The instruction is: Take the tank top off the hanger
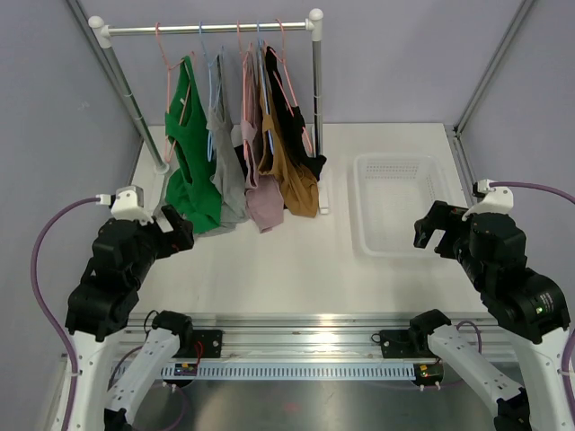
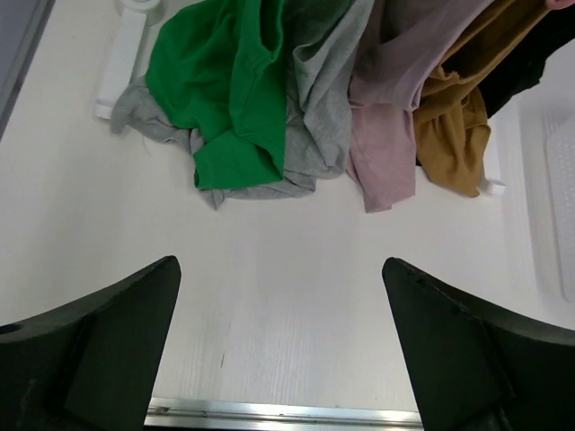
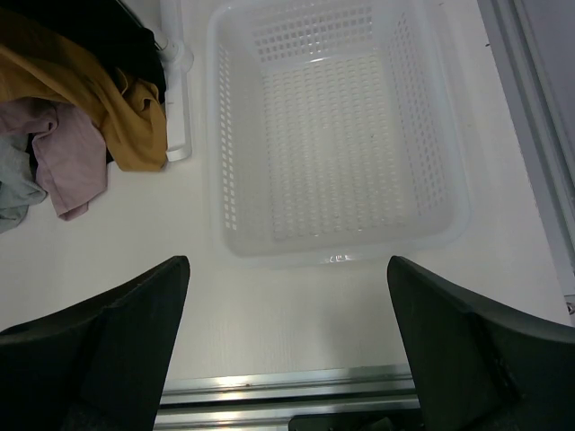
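Note:
My left gripper should keep heading for the black tank top's pink hanger (image 1: 292, 88), last in the row beside the open basket side, until it closes on that hanger (image 1: 286, 68).
Several tank tops hang on hangers from a metal rack (image 1: 207, 29) at the back left: green (image 1: 190, 153), grey (image 1: 226, 162), pink (image 1: 260, 171), mustard (image 1: 289, 171) and black (image 1: 292, 99). Their hems rest on the table, also in the left wrist view, green (image 2: 229, 90), grey (image 2: 319, 81), pink (image 2: 386, 117), mustard (image 2: 454, 135). My left gripper (image 1: 176, 235) is open and empty, raised in front of the green top. My right gripper (image 1: 431, 235) is open and empty, at the near right corner of the basket.
A white perforated plastic basket (image 1: 364, 202) sits empty right of the rack; it also shows in the right wrist view (image 3: 220, 171). The rack's white feet (image 2: 121, 63) stand on the table. Metal frame posts rise at both sides; an aluminium rail (image 1: 296, 323) runs along the near edge.

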`<move>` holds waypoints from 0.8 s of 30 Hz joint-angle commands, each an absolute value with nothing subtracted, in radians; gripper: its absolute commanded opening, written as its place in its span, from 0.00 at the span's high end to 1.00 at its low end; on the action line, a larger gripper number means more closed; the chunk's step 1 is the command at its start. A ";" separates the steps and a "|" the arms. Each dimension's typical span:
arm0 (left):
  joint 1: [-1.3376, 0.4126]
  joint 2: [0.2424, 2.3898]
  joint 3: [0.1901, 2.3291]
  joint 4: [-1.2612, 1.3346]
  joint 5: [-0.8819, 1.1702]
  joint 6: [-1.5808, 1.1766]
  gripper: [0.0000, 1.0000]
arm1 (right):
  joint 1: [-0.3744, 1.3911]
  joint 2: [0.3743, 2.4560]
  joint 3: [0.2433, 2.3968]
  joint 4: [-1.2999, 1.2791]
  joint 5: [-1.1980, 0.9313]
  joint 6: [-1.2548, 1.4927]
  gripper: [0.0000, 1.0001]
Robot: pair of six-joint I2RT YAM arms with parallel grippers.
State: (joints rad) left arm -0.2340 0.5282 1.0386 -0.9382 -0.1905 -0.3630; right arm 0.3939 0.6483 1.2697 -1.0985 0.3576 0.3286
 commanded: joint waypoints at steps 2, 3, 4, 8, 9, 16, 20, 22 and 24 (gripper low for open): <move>-0.238 0.606 1.158 -0.833 -0.061 -0.371 0.01 | 0.400 0.647 1.287 -1.085 0.364 0.321 0.00; -0.238 0.647 1.178 -0.818 -0.049 -0.376 0.01 | 0.400 0.644 1.279 -1.081 0.359 0.322 0.00; -0.239 0.670 1.199 -0.815 -0.034 -0.382 0.01 | 0.400 0.638 1.276 -1.071 0.347 0.327 0.01; -0.291 0.784 1.319 -0.761 -0.038 -0.425 0.01 | 0.402 0.614 1.247 -1.040 0.313 0.328 0.00; -0.343 0.807 1.374 -0.755 -0.057 -0.433 0.01 | 0.402 0.614 1.246 -1.039 0.307 0.331 0.00; -0.558 1.087 1.616 -0.635 -0.239 -0.433 0.01 | 0.402 0.612 1.247 -1.039 0.255 0.345 0.00; -0.618 1.291 1.751 -0.552 -0.291 -0.401 0.01 | 0.400 0.586 1.247 -1.037 0.232 0.351 0.00; -0.652 1.371 1.827 -0.535 -0.337 -0.377 0.01 | 0.400 0.581 1.246 -1.034 0.201 0.351 0.01; -0.689 1.489 1.936 -0.511 -0.344 -0.330 0.01 | 0.400 0.577 1.241 -1.029 0.184 0.353 0.01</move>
State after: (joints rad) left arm -0.6456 1.3876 1.8153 -0.6235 -0.2691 -0.3908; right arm 0.3939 0.5869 1.2484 -1.0737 0.2356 0.3416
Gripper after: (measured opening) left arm 0.988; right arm 0.993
